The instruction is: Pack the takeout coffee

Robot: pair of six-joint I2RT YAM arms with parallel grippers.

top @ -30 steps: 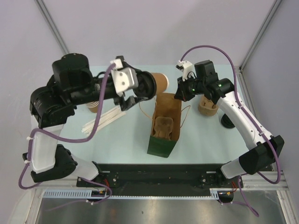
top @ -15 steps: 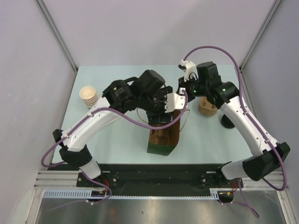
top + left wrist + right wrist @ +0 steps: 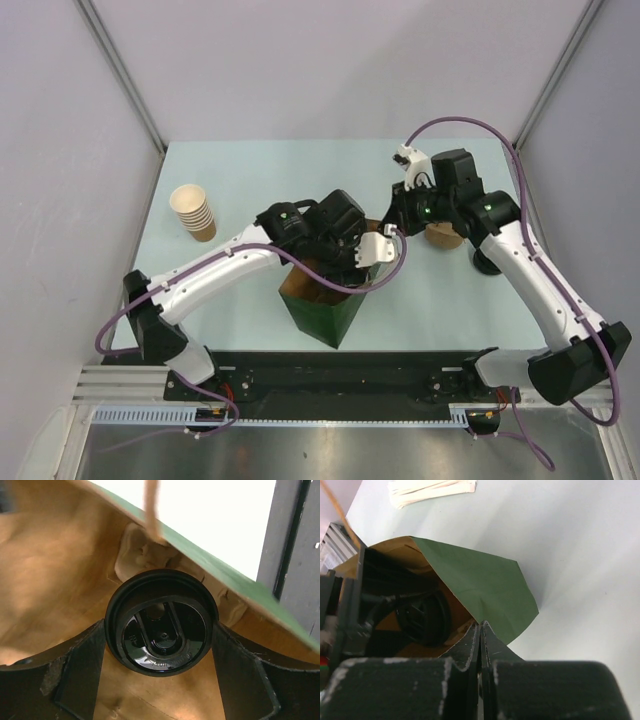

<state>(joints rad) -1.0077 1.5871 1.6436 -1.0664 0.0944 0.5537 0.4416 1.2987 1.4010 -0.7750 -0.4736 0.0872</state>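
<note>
I should lift the cup with my left gripper because the green bag (image 3: 325, 322) leans crooked around it. Once the bag stands straight, I should lower the cup into the carrier (image 3: 140, 555).
The takeout coffee shows in the left wrist view as a round black lid (image 3: 161, 622) deep inside the green paper bag (image 3: 235, 582), against its brown lining. My left gripper (image 3: 160, 630) is shut on the cup, with a finger pressing each side of the lid. In the top view the left gripper (image 3: 345, 262) reaches into the mouth of the bag (image 3: 325, 318) and hides the cup. My right gripper (image 3: 392, 222) is shut on the bag's rim. In the right wrist view its tips (image 3: 481, 626) pinch the edge of the green bag (image 3: 480, 580).
A stack of lidless paper cups (image 3: 192, 212) stands at the far left. Brown pulp cup carriers (image 3: 445, 235) sit behind the right arm. White paper-wrapped sticks (image 3: 430, 490) lie on the table beyond the bag.
My left gripper has gone down into the bag with the cup. The bag has shifted toward the near left, and my right gripper has followed, still holding its rim.
</note>
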